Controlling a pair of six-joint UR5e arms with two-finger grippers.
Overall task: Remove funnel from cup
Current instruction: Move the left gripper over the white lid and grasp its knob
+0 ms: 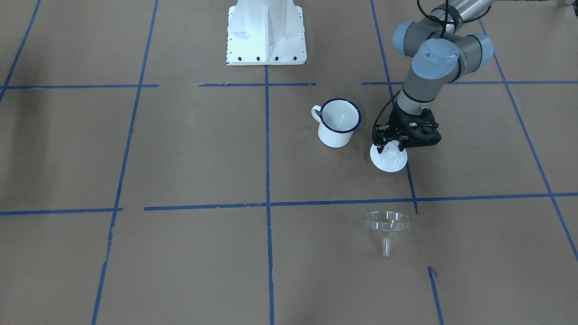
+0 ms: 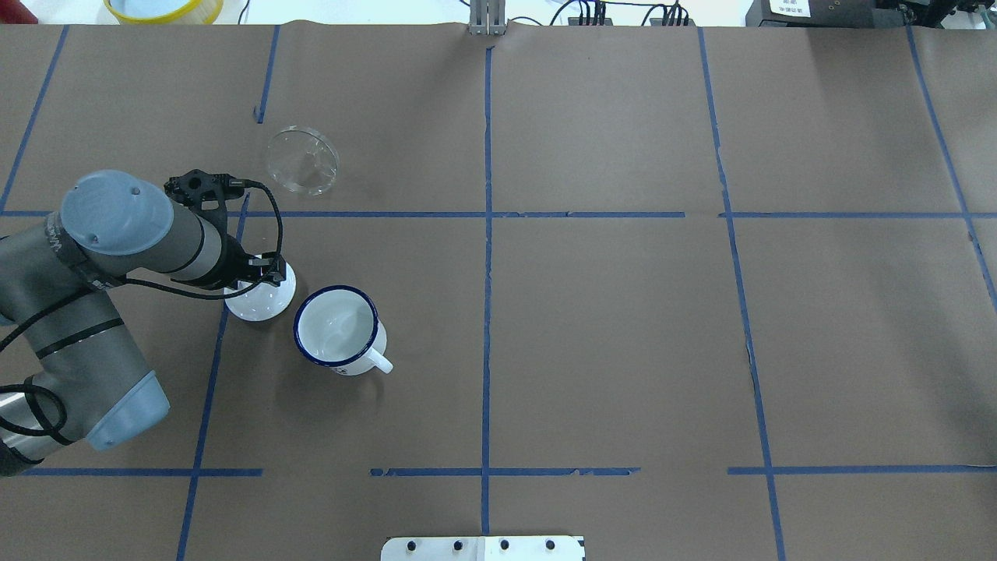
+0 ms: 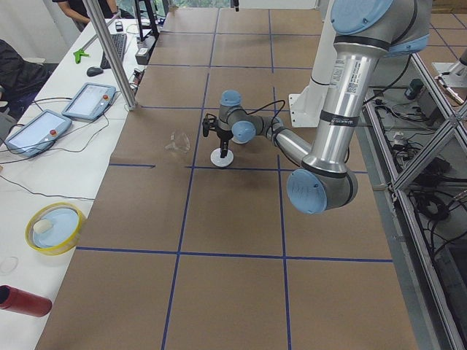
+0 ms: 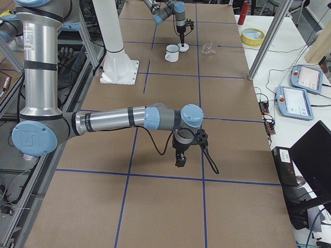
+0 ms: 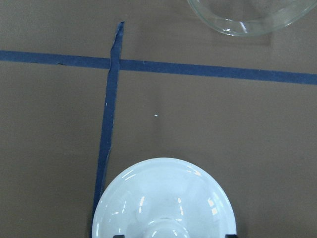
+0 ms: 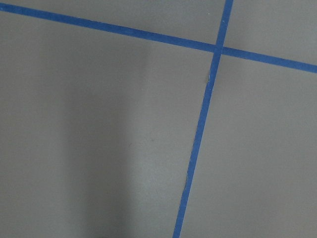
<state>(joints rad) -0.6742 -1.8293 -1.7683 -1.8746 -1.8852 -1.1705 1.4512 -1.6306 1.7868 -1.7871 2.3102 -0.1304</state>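
My gripper will lower the white domed lid [image 1: 389, 159], and the lid should settle on top of the cup's rim, because it is about the same width as the cup's round rim [image 1: 340, 115].
The clear funnel [image 1: 387, 223] lies on its side on the brown table, apart from the cup; it also shows in the overhead view [image 2: 302, 160] and at the top of the left wrist view [image 5: 247, 15]. The white cup [image 1: 338, 122] with a dark blue rim stands upright and empty [image 2: 339, 327]. My left gripper [image 1: 391, 145] hangs over a white domed lid [image 1: 388, 161] beside the cup, open, with its jaws on either side of the knob [image 5: 163, 198]. My right gripper [image 4: 179, 161] is over bare table far from these; I cannot tell its state.
The white robot base [image 1: 266, 36] stands at the table's robot side. A yellow bowl [image 2: 163, 8] and a red bottle [image 3: 25, 300] sit off the table's far edge. Blue tape lines [image 1: 267, 149] cross the brown paper.
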